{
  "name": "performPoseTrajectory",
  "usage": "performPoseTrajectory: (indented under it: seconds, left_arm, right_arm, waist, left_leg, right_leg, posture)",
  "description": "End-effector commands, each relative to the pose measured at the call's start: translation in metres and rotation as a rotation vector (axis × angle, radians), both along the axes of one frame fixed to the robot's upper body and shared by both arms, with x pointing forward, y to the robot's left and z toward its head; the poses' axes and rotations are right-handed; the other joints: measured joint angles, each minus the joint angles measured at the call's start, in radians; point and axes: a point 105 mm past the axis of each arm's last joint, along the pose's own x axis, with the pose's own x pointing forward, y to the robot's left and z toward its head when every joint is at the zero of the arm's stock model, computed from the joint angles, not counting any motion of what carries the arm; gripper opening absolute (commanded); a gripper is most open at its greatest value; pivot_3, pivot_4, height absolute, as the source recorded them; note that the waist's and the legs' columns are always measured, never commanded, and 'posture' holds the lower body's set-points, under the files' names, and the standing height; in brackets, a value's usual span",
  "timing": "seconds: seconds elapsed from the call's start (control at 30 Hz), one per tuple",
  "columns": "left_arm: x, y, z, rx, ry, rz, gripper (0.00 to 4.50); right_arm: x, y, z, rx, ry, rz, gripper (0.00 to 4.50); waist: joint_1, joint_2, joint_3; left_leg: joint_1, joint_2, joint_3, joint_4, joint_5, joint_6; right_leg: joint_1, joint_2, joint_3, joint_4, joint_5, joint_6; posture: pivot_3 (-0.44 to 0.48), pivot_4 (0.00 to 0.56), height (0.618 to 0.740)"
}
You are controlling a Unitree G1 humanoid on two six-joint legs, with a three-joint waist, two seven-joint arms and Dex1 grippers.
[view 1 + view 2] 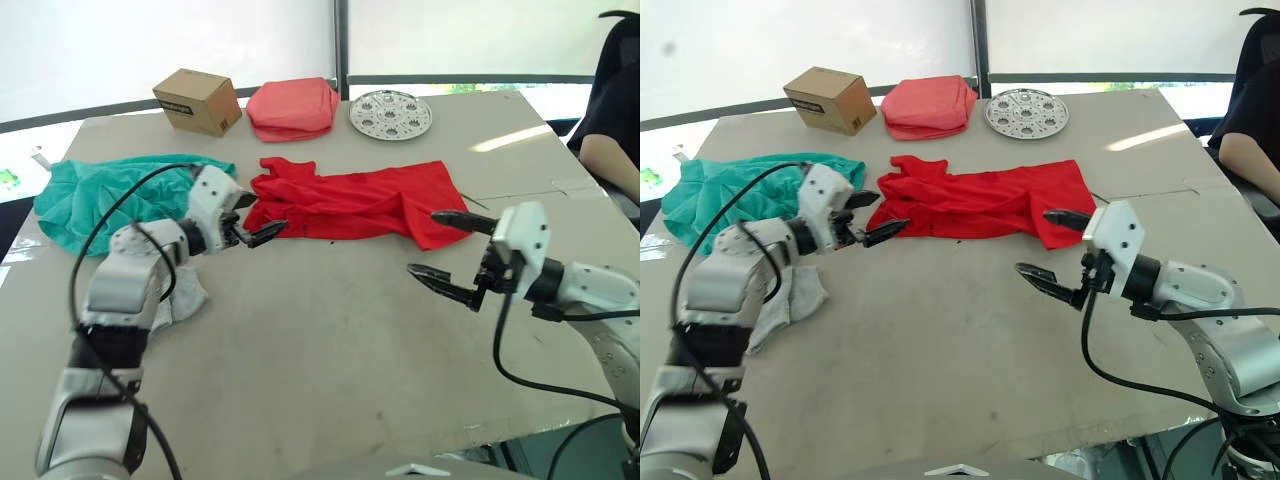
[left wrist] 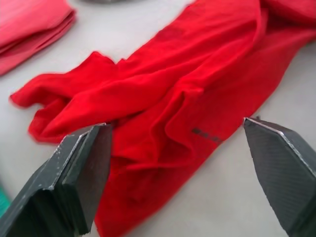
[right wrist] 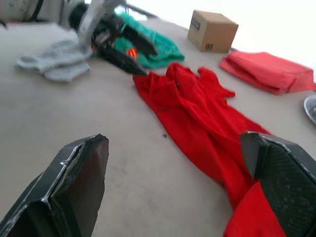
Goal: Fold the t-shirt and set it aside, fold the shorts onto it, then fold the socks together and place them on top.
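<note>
My gripper will make the red t-shirt (image 1: 405, 200) open out wide and nearly flat when it lifts the red t-shirt and pulls it toward me, because loose folds (image 1: 325, 203) bunch along the red t-shirt.
The red t-shirt (image 1: 350, 200) lies crumpled in a long strip across the middle of the table. My left gripper (image 1: 262, 215) is open at the shirt's left end, just above the cloth (image 2: 173, 89), holding nothing. My right gripper (image 1: 425, 242) is open in front of the shirt's right corner and is also empty. The teal shorts (image 1: 100, 195) lie in a heap at the left, behind my left arm. The grey socks (image 1: 790, 295) lie on the table partly under that arm, and they appear in the right wrist view as well (image 3: 59, 61).
A cardboard box (image 1: 198, 100), a folded salmon-pink cloth bundle (image 1: 293, 107) and a round perforated metal plate (image 1: 391, 113) stand along the far edge. A person's arm (image 1: 610, 150) rests at the right side. Bare table (image 1: 320, 340) stretches in front of the shirt.
</note>
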Motion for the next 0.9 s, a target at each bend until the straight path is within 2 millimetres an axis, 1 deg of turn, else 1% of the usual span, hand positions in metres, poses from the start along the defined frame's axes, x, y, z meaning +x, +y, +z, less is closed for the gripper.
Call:
performPoseTrajectory:
  seconds: [0.03, 0.17, 0.27, 0.3, 0.33, 0.37, 0.4, 0.43, 0.47, 0.53, 0.57, 0.6, 0.7, 0.8, 0.83, 0.9]
  left_arm:
    - [0.014, -0.007, 0.006, 0.086, -0.077, -0.071, 4.48]
    - [0.027, -0.016, 0.007, 0.143, -0.091, -0.145, 4.48]
    - [0.033, -0.023, 0.008, 0.163, -0.087, -0.19, 3.79]
    - [0.035, -0.024, 0.007, 0.182, -0.085, -0.199, 3.28]
    - [0.037, -0.024, 0.007, 0.203, -0.085, -0.205, 2.89]
    - [0.038, -0.024, 0.005, 0.219, -0.08, -0.211, 2.68]
    - [0.038, -0.023, 0.004, 0.227, -0.072, -0.215, 2.3]
    - [0.038, -0.022, 0.003, 0.231, -0.067, -0.22, 1.84]
    - [0.038, -0.021, 0.002, 0.236, -0.054, -0.23, 1.2]
    - [0.037, -0.018, -0.002, 0.269, -0.03, -0.245, 0.67]
    - [0.037, -0.016, -0.004, 0.277, -0.021, -0.248, 0.21]
    - [0.036, -0.015, -0.004, 0.282, -0.019, -0.252, 0.05]
    - [0.036, -0.012, -0.003, 0.282, -0.014, -0.264, 0.05]
    - [0.032, -0.013, 0.001, 0.265, -0.013, -0.299, 0.05]
    - [0.03, -0.013, 0.002, 0.253, -0.01, -0.312, 0.05]
    - [0.026, -0.015, 0.008, 0.213, -0.007, -0.338, 0.05]
  right_arm:
    - [0.003, -0.004, -0.003, -0.044, -0.018, -0.041, 4.5]
    - [0.013, -0.007, -0.013, -0.089, -0.01, -0.106, 4.5]
    - [0.016, -0.008, -0.015, -0.087, -0.011, -0.123, 4.5]
    - [0.015, -0.005, -0.013, -0.077, -0.027, -0.104, 4.5]
    - [0.012, -0.001, -0.01, -0.054, -0.038, -0.077, 4.5]
    - [0.008, 0.003, -0.007, -0.032, -0.047, -0.051, 4.5]
    - [0.005, 0.006, -0.005, -0.019, -0.053, -0.027, 4.5]
    - [0.002, 0.008, -0.005, -0.016, -0.057, -0.012, 4.5]
    - [0.001, 0.01, -0.006, -0.014, -0.059, -0.005, 4.5]
    - [-0.001, 0.014, -0.008, -0.01, -0.059, 0.011, 4.5]
    - [-0.002, 0.016, -0.009, -0.007, -0.059, 0.018, 4.5]
    - [-0.002, 0.017, -0.009, -0.006, -0.058, 0.022, 4.5]
    - [-0.002, 0.02, -0.01, -0.01, -0.056, 0.025, 4.5]
    - [0.004, 0.017, -0.016, -0.043, -0.038, -0.02, 4.5]
    - [0.008, 0.014, -0.019, -0.077, -0.05, -0.047, 4.5]
    - [0.021, 0.006, -0.031, -0.206, -0.074, -0.108, 4.5]
  waist:
    - [0.0, -0.001, 0.0]
    - [-0.003, -0.001, 0.001]
    - [-0.008, -0.001, 0.001]
    - [-0.01, -0.001, 0.001]
    - [-0.011, -0.001, 0.001]
    - [-0.012, -0.002, 0.001]
    - [-0.014, -0.002, 0.001]
    - [-0.015, -0.002, 0.001]
    - [-0.015, -0.001, 0.001]
    - [-0.015, -0.002, 0.001]
    - [-0.015, -0.002, 0.001]
    - [-0.015, -0.002, 0.001]
    - [-0.015, -0.002, 0.001]
    - [-0.015, -0.002, 0.001]
    - [-0.015, -0.002, 0.001]
    - [-0.015, -0.002, 0.001]
  left_leg:
    - [0.0, 0.0, 0.0, 0.0, 0.0, 0.0]
    - [0.0, 0.0, 0.0, 0.002, 0.0, 0.001]
    - [0.0, 0.0, 0.0, 0.003, 0.0, 0.001]
    - [-0.001, 0.0, 0.0, 0.003, 0.0, 0.0]
    - [-0.001, 0.0, 0.0, 0.003, 0.0, 0.0]
    - [-0.001, 0.0, 0.0, 0.003, 0.0, 0.0]
    - [-0.001, 0.0, 0.0, 0.003, 0.0, 0.0]
    - [-0.001, 0.0, 0.0, 0.003, 0.0, 0.0]
    - [0.0, 0.0, 0.0, 0.003, 0.0, 0.0]
    - [-0.001, 0.0, 0.0, 0.004, 0.0, 0.001]
    - [-0.001, 0.0, 0.0, 0.004, 0.0, 0.001]
    - [-0.001, 0.0, 0.0, 0.004, 0.0, 0.001]
    - [-0.001, 0.0, 0.0, 0.006, -0.002, 0.004]
    - [-0.001, 0.0, 0.0, 0.007, -0.002, 0.005]
    - [-0.001, 0.0, 0.0, 0.007, -0.002, 0.005]
    - [-0.001, 0.0, 0.0, 0.008, -0.002, 0.005]
  right_leg:
    - [0.0, 0.0, 0.0, 0.0, 0.0, 0.0]
    - [0.0, 0.0, 0.0, 0.001, 0.0, 0.0]
    - [0.0, 0.0, 0.0, 0.002, 0.0, 0.0]
    - [0.0, 0.0, 0.0, 0.002, 0.0, 0.0]
    - [0.0, 0.0, 0.0, 0.002, 0.0, 0.001]
    - [0.0, 0.0, 0.0, 0.002, 0.0, 0.001]
    - [0.0, 0.0, 0.0, 0.002, 0.0, 0.001]
    - [0.0, 0.0, 0.0, 0.002, 0.0, 0.001]
    - [0.0, 0.0, 0.0, 0.003, 0.0, 0.001]
    - [0.0, 0.0, -0.001, 0.003, 0.0, 0.001]
    - [0.0, 0.0, -0.001, 0.003, 0.0, 0.001]
    - [0.0, 0.0, -0.001, 0.003, 0.0, 0.001]
    - [0.0, 0.0, -0.001, 0.004, 0.0, 0.001]
    - [0.0, 0.001, -0.001, 0.005, 0.0, 0.001]
    - [0.0, 0.001, -0.001, 0.005, 0.001, 0.001]
    - [0.0, 0.001, -0.001, 0.005, 0.001, 0.001]
  posture:
    - [0.0, 0.15, 0.74]
    - [0.0, 0.15, 0.74]
    - [0.0, 0.15, 0.74]
    - [0.0, 0.15, 0.74]
    - [0.0, 0.15, 0.74]
    - [0.0, 0.15, 0.74]
    - [0.0, 0.15, 0.74]
    - [0.0, 0.15, 0.74]
    - [0.0, 0.15, 0.74]
    - [0.0, 0.15, 0.74]
    - [0.0, 0.15, 0.74]
    - [0.0, 0.15, 0.74]
    - [0.0, 0.15, 0.74]
    - [0.0, 0.15, 0.74]
    - [0.0, 0.15, 0.74]
    - [0.0, 0.15, 0.74]
